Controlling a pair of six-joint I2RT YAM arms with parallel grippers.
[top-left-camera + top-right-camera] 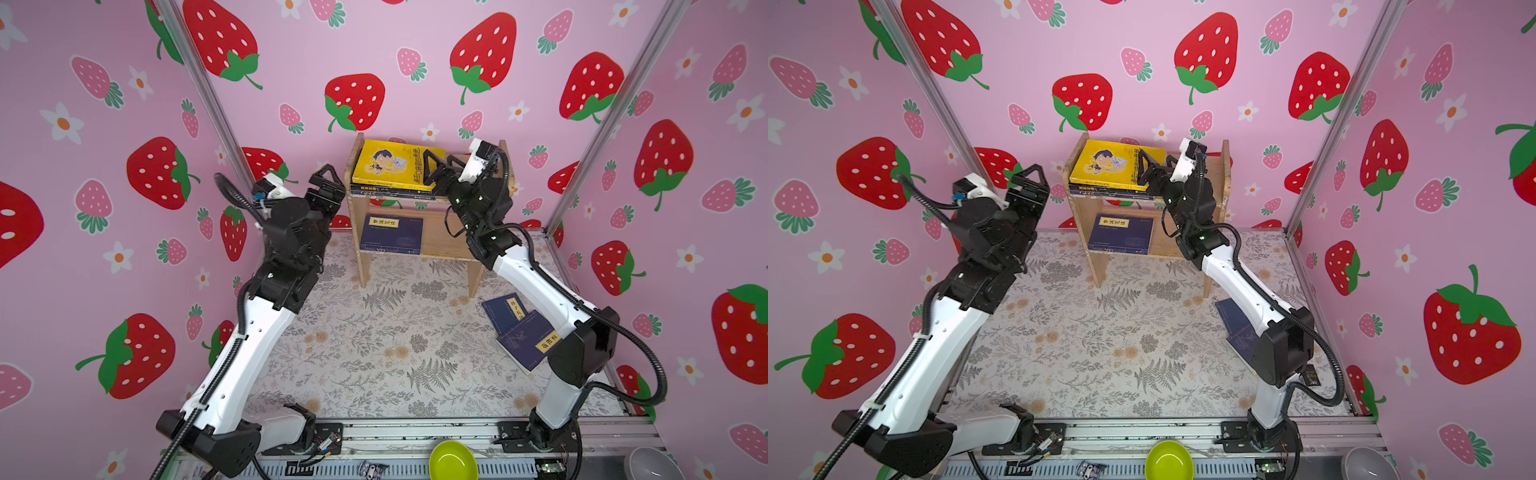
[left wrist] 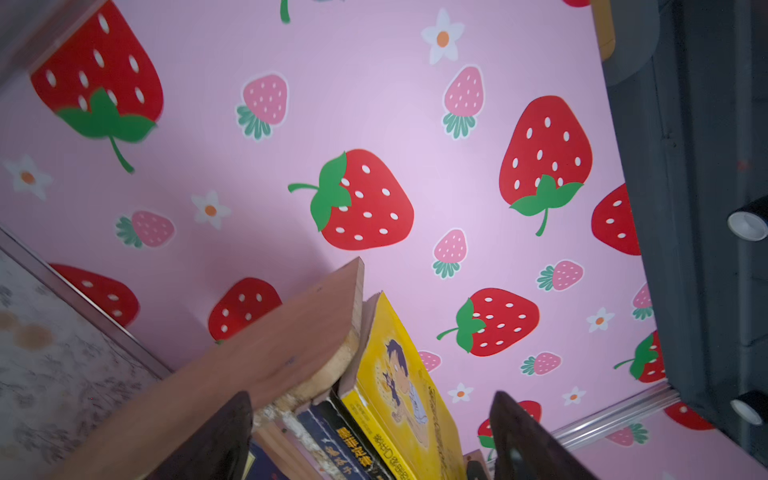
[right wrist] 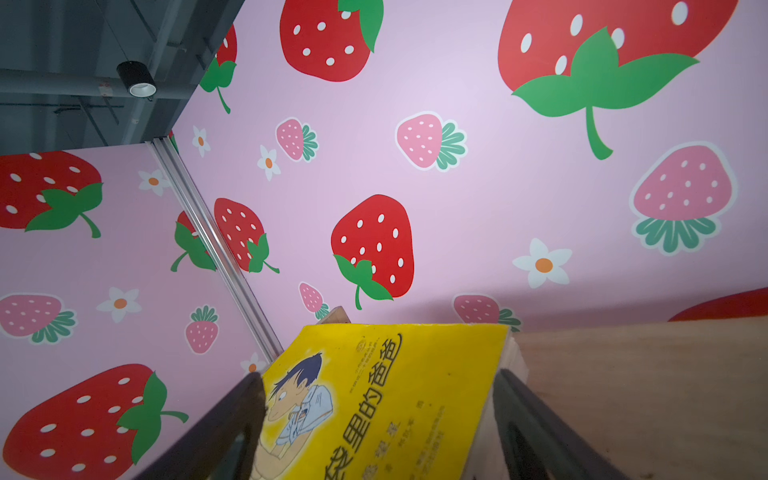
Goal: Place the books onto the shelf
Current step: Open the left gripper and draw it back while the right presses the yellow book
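Note:
The yellow book (image 1: pixel 393 165) is crooked on top of the dark books. My left gripper should move to its front corner (image 1: pixel 356 184) while my right gripper straightens the book.
The shelf (image 1: pixel 442 239) stands against the back wall. On its top tier a yellow book (image 1: pixel 386 164) lies flat on a short stack of dark books (image 1: pixel 390 192). One navy book (image 1: pixel 390 232) lies on the lower tier. Two more navy books (image 1: pixel 525 340) lie overlapping on the table at the right, partly under my right arm. My left gripper (image 1: pixel 332 183) is open, just outside the shelf's left side panel (image 2: pixel 270 353). My right gripper (image 1: pixel 430 168) is open too, its fingers straddling the yellow book's (image 3: pixel 436 361) right edge.
The floral table cover (image 1: pixel 374 340) lies between the arms. Pink strawberry walls close in on three sides. A green bowl (image 1: pixel 453 461) and a grey bowl (image 1: pixel 652 465) sit beyond the front rail.

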